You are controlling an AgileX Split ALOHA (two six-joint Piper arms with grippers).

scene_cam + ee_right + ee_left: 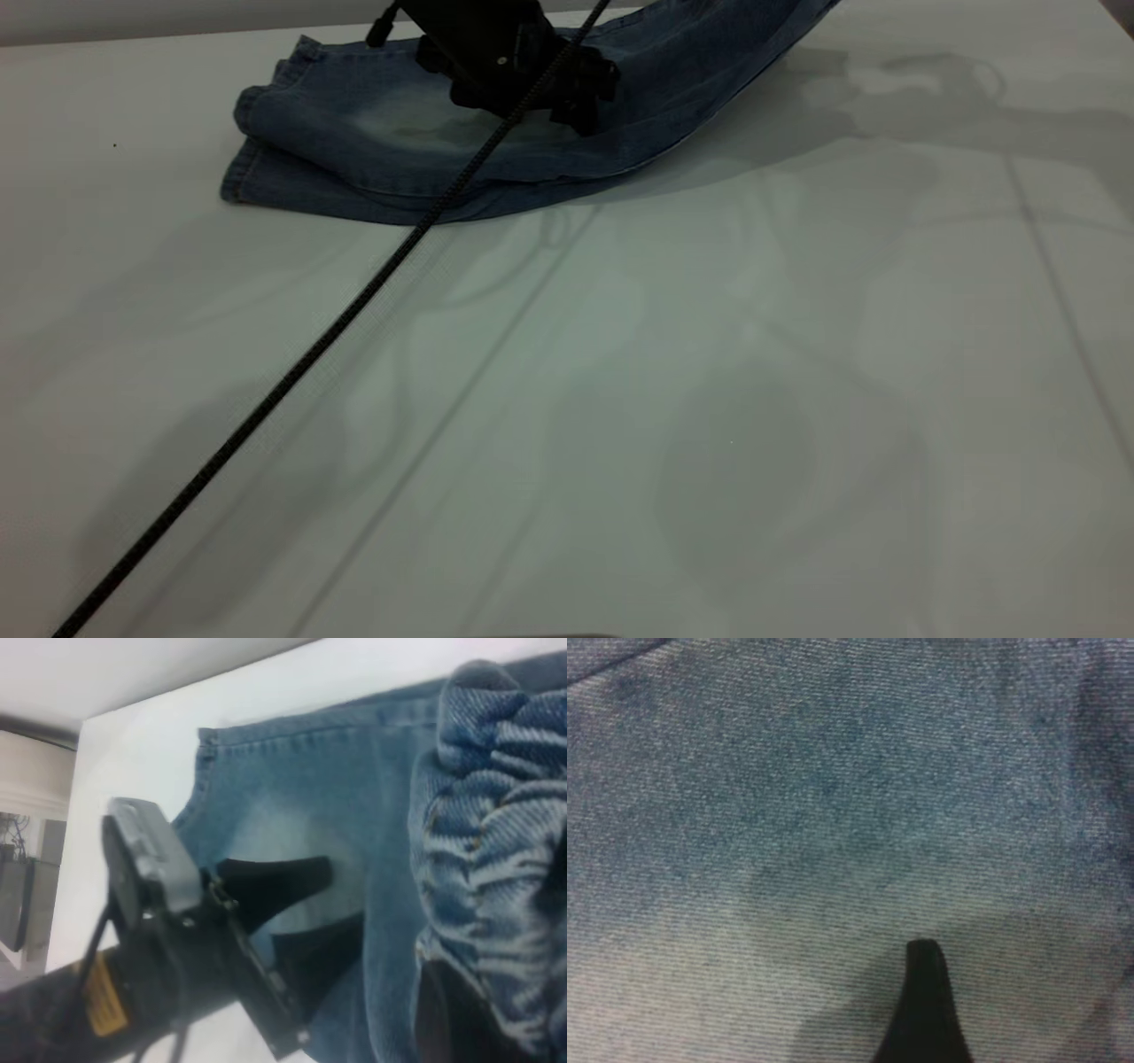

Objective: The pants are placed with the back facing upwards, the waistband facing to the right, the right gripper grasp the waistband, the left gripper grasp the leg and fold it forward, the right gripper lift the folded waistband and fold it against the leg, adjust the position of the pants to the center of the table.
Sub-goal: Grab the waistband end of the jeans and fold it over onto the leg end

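Observation:
The robot's left gripper is resting on the leg's pale patch (416, 126) and blocks the waistband's fold, so it should first move back past the hems (251, 133).
The blue denim pants (372, 151) lie at the far edge of the table (620, 399), folded lengthwise into two layers. The leg (292, 115) lies flat with its hems toward the left, a pale patch on top. My left gripper (532, 102) hovers open just above that patch, its black fingers (292, 881) spread over the cloth; one fingertip (926, 992) shows against the denim. The pants' right part rises off the table and leaves the exterior view at the top. My right gripper (496, 992) is shut on the ruched waistband (496, 842), held up above the leg.
A black cable (292, 372) runs diagonally from the near left corner up to the left arm. The table's far edge (133, 35) lies just behind the pants. Bare tabletop stretches in front of and to the right of them.

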